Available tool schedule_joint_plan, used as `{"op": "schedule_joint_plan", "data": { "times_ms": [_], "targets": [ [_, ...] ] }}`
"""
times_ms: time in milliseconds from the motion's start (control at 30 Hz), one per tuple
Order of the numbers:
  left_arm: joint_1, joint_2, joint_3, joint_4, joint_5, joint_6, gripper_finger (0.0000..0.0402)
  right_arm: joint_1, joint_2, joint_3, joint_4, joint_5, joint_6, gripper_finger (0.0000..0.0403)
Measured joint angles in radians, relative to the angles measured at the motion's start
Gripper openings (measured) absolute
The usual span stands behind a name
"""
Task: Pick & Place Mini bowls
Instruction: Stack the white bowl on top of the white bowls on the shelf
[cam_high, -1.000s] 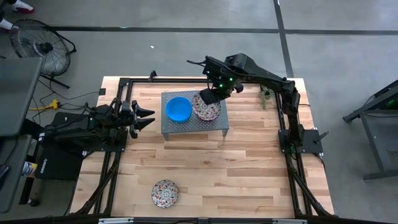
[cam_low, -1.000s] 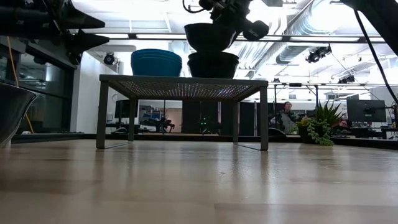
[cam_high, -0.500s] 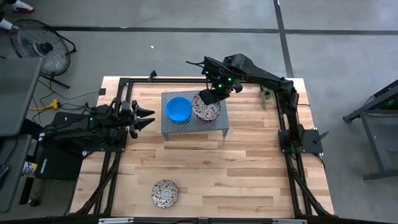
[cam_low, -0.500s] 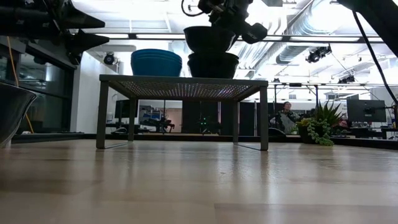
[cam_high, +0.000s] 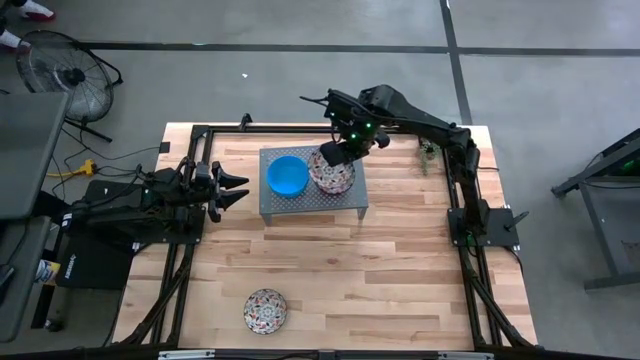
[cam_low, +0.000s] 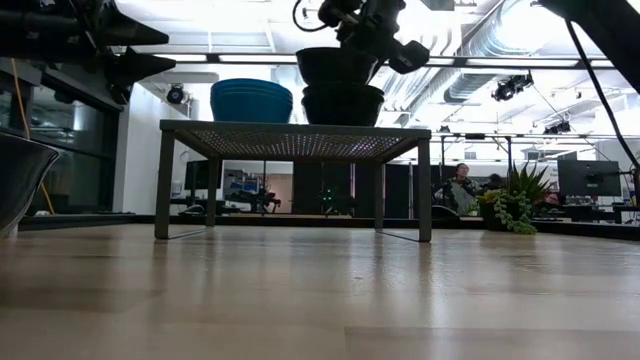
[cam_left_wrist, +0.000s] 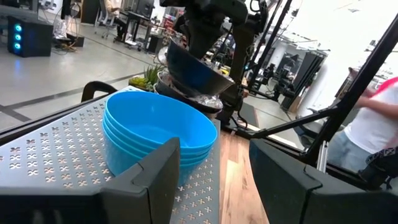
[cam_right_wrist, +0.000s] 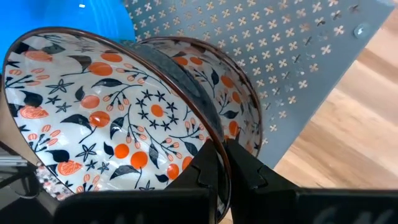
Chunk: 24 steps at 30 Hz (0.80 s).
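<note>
The floral bowl (cam_low: 330, 66) hangs tilted and off toward the blue stack. Next, my right gripper moves it back over the floral stack (cam_low: 343, 106) before lowering it and letting go.
A grey perforated stand (cam_high: 313, 197) bears a stack of blue mini bowls (cam_high: 287, 176) and a stack of floral mini bowls (cam_high: 340, 180). Right over the floral stack (cam_low: 343, 104), my right gripper (cam_right_wrist: 225, 163) is shut on another floral bowl (cam_right_wrist: 106, 118). One more floral bowl (cam_high: 265, 309) sits on the table near the front edge. My left gripper (cam_high: 232, 190) waits open and level, left of the stand, facing the blue stack (cam_left_wrist: 155, 134). My right gripper pinches the floral bowl's rim (cam_right_wrist: 210, 138), one finger (cam_right_wrist: 204, 177) inside the bowl and the other (cam_right_wrist: 250, 175) outside its wall. The fingers come steeply from above. The bowl (cam_low: 338, 65) hangs mouth-up just over the floral stack; whether it touches the stack I cannot tell.
The arms' black frame rails (cam_high: 200, 135) run along the table's sides. A small plant (cam_high: 428, 152) stands at the far right of the table. Bare wood (cam_high: 400, 280) lies between the stand and the front edge.
</note>
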<state>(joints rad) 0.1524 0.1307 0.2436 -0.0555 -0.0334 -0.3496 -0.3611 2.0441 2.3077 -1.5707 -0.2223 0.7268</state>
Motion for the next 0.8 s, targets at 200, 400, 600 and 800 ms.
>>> {"op": "schedule_joint_plan", "data": {
  "times_ms": [200,400,600,800],
  "targets": [
    [0.0,0.0,0.0,0.0,-0.023,-0.022,0.019,0.009,-0.004,-0.039,0.002,-0.026,0.057,0.0001],
    [0.0,0.0,0.0,0.001,-0.026,-0.014,0.019,0.04,-0.023,-0.161,0.0,-0.035,0.071,0.0001],
    [-0.002,-0.001,0.0,0.001,-0.028,-0.012,0.019,0.04,-0.023,-0.166,-0.002,-0.03,0.058,0.0001],
    [-0.002,-0.001,0.0,0.001,-0.029,-0.011,0.019,0.008,-0.021,-0.159,0.008,0.009,0.042,0.0001]
  ]
}}
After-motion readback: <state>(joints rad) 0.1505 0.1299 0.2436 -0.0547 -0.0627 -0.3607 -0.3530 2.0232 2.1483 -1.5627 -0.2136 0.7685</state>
